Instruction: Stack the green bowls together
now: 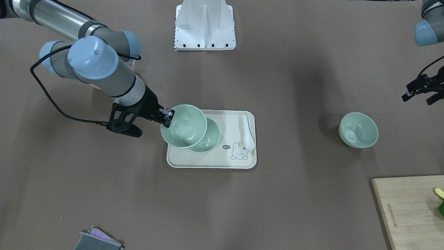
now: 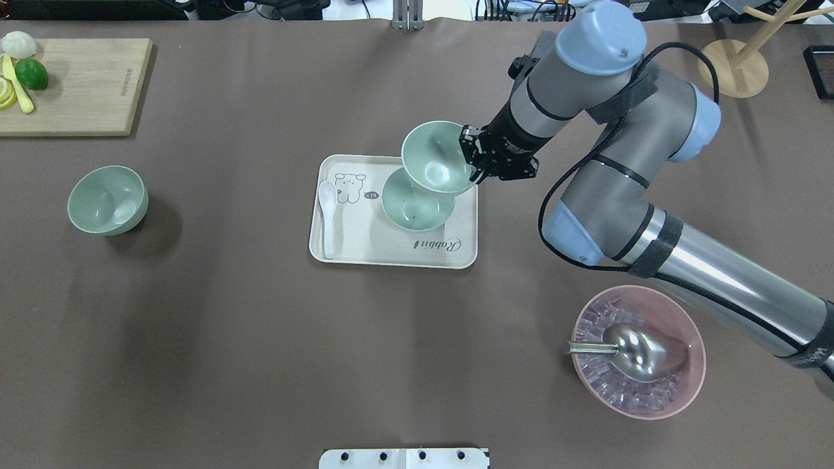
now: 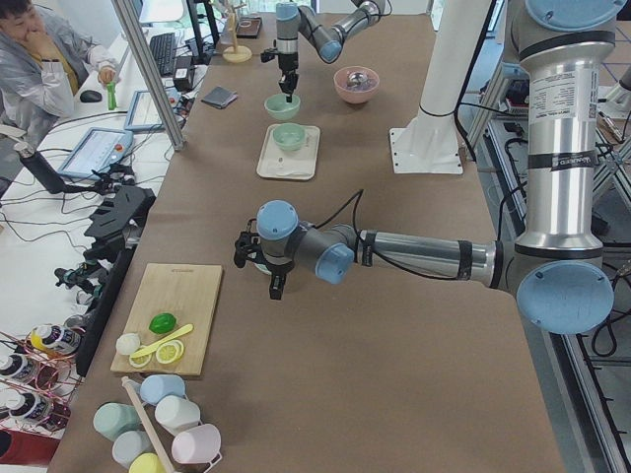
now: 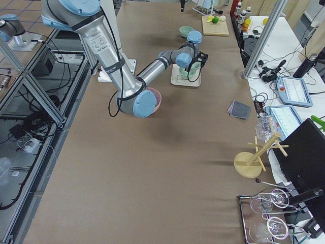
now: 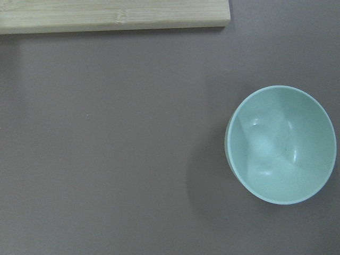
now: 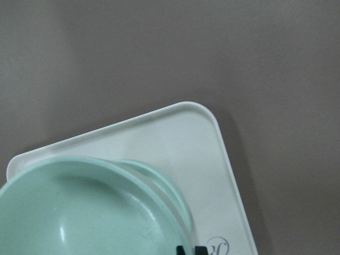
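I see the lone green bowl [image 1: 358, 130] widen from narrow base [image 1: 354, 136] to wide rim, so I expect it to go deep into the other bowls when I lower it.
My right gripper [image 1: 168, 116] is shut on the rim of a green bowl [image 2: 435, 156] and holds it tilted above the cream tray [image 2: 365, 251]. That bowl overlaps a second green bowl [image 2: 417, 207] that stands on the tray. In the right wrist view the held bowl [image 6: 79, 212] fills the lower left, over the tray corner [image 6: 212, 138]. A third green bowl [image 2: 107, 198] stands alone on the table at the left and shows in the left wrist view [image 5: 280, 144]. My left gripper [image 1: 417, 100] hangs open and empty, above and beside that bowl [image 1: 358, 130].
A white spoon [image 2: 328, 218] lies on the tray's left side. A pink bowl with ice and a metal scoop [image 2: 638, 352] sits under my right arm. A wooden board with fruit [image 2: 71, 85] lies at the far left. A wooden stand [image 2: 736, 65] is at the far right.
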